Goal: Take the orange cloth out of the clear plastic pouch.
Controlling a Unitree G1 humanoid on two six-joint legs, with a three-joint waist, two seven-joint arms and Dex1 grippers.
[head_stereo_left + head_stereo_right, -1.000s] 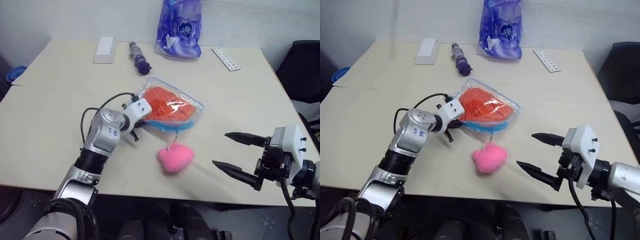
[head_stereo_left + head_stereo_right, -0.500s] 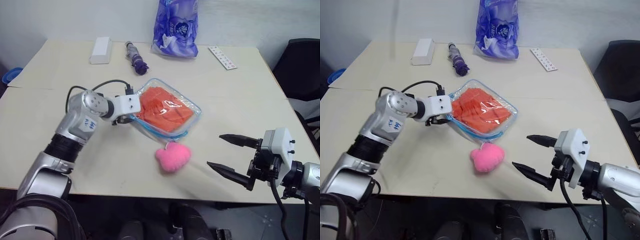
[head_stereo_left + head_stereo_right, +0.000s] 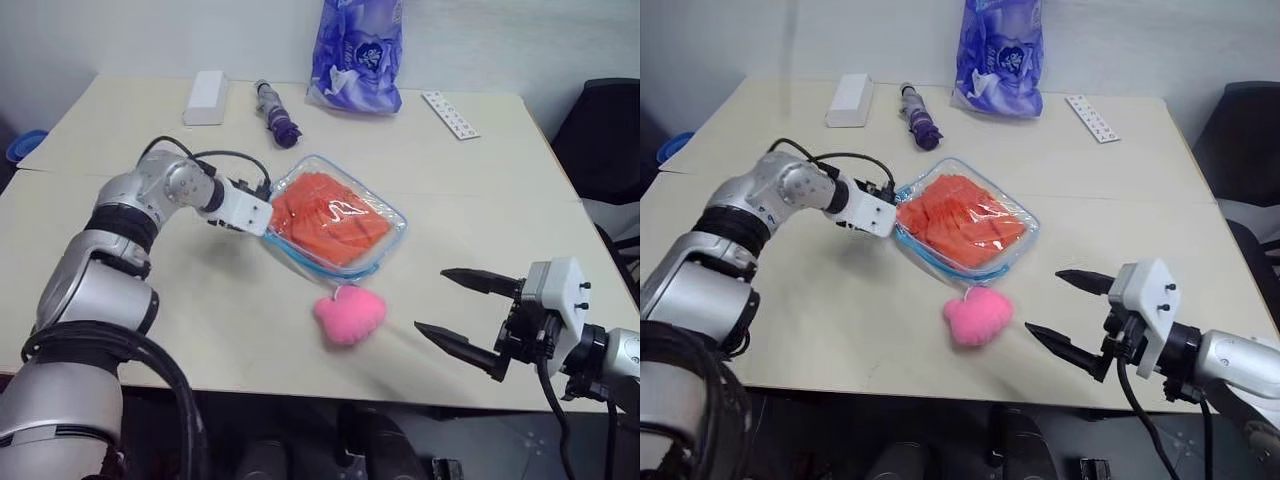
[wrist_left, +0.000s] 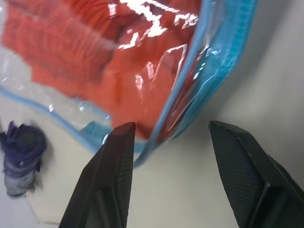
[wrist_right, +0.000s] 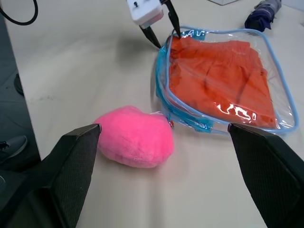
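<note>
A small metallic bit (image 5: 170, 123) can be seen where the pink plush charm (image 3: 350, 315) meets the pouch's blue edge. I should expect that a clip connects the charm to the zipper.
The clear plastic pouch (image 3: 392, 218) with light-blue trim lies flat mid-table, and the folded orange cloth (image 3: 325, 215) is inside it. A pink plush charm (image 3: 350, 315) rests on the table in front of it, tied on by a short cord. My left gripper (image 3: 266, 222) is at the pouch's left corner and stands open. In the left wrist view the blue-trimmed edge (image 4: 190, 90) runs between the two black fingers (image 4: 114, 161), which do not pinch it. My right gripper (image 3: 432, 299) hovers open near the table's front right, apart from the pouch and the charm.
Along the back of the table are a purple-blue printed plastic bag (image 3: 357, 55), a folded dark umbrella (image 3: 275, 112), a white box (image 3: 208, 98) and a white dotted strip (image 3: 452, 115). A black chair (image 3: 600, 140) stands off the right edge.
My left gripper has opened and let go of the pouch, which was lifted and tilted and now lies flat. The left wrist has rolled and the elbow swung outward. The right gripper has kept still.
</note>
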